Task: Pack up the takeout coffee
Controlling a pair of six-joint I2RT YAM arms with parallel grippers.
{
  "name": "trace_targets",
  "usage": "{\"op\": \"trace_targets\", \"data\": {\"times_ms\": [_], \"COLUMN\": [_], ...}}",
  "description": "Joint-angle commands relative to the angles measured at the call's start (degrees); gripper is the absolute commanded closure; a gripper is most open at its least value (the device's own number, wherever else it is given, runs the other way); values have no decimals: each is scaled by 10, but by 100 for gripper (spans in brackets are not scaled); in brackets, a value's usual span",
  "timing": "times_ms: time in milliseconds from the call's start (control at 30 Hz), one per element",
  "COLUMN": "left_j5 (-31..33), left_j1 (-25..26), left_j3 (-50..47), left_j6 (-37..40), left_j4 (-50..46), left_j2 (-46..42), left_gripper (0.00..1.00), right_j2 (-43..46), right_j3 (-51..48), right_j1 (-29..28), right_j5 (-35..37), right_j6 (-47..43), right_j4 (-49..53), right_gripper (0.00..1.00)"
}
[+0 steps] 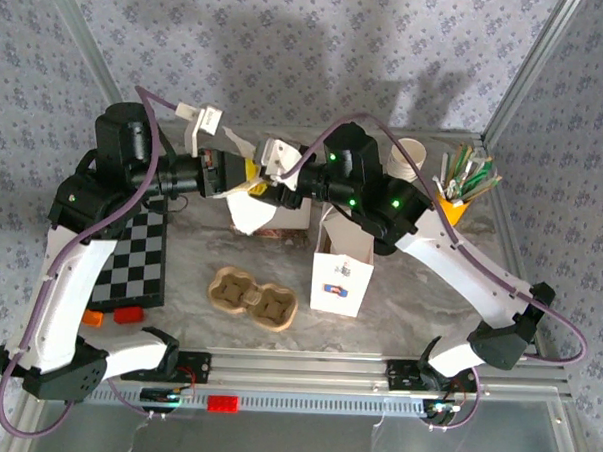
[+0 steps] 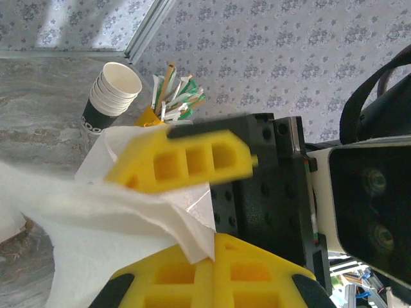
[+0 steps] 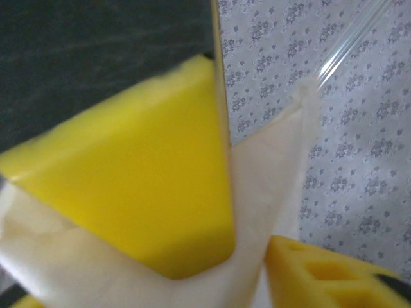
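Observation:
I should take the napkin [image 1: 250, 213] from my left gripper with my right gripper, then steady the paper bag [image 1: 342, 276] by its handle with my left gripper, because the bag stands unheld.
My left gripper [image 1: 236, 178] is shut on a corner of a white napkin [image 1: 250, 214], which hangs above the table's back middle. In the left wrist view its yellow fingers [image 2: 160, 282] pinch the napkin [image 2: 103, 224] where they meet. My right gripper [image 1: 271, 185] faces it from the right, with one blurred yellow finger [image 2: 186, 157] lying along the napkin's upper edge. Seen from the right wrist, the napkin [image 3: 270, 186] runs between my right gripper's [image 3: 212, 289] parted jaws, beside a large yellow finger of the left gripper. The takeout coffee is out of view.
A white paper bag [image 1: 341, 273] stands open at centre right, with a cardboard cup carrier [image 1: 253, 296] to the left of it. A stack of lidless cups [image 1: 410, 156] and a yellow holder of stirrers [image 1: 463, 188] are back right. A checkerboard [image 1: 135, 259] lies left.

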State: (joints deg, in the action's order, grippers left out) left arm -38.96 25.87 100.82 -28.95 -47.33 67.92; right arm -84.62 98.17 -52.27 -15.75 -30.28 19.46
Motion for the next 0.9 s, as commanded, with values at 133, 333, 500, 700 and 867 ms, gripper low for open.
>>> {"op": "trace_targets", "data": {"times_ms": [133,333,500,700,867], "left_j5": [25,30,77,110,163], "left_j1": [-2,-2,-2,16,85], "left_j3": [49,54,41,-29,-95], "left_j6": [-16,-25,-15,-30,-36], "left_j4": [17,35,10,17,30], "left_j2": [-2,-12,-44,-86,-83], "left_gripper": [100,67,55,46,37], "right_j2": [-1,1,34,91,152], "right_j3": [42,96,123,122,78], "right_j1": [-13,-36,-35,-34,-26], "right_j5": [35,118,194,301,359], "right_j6": [60,143,244,326,367], "right_j4": [39,74,109,147,190], "right_gripper": [88,100,100,100,100]}}
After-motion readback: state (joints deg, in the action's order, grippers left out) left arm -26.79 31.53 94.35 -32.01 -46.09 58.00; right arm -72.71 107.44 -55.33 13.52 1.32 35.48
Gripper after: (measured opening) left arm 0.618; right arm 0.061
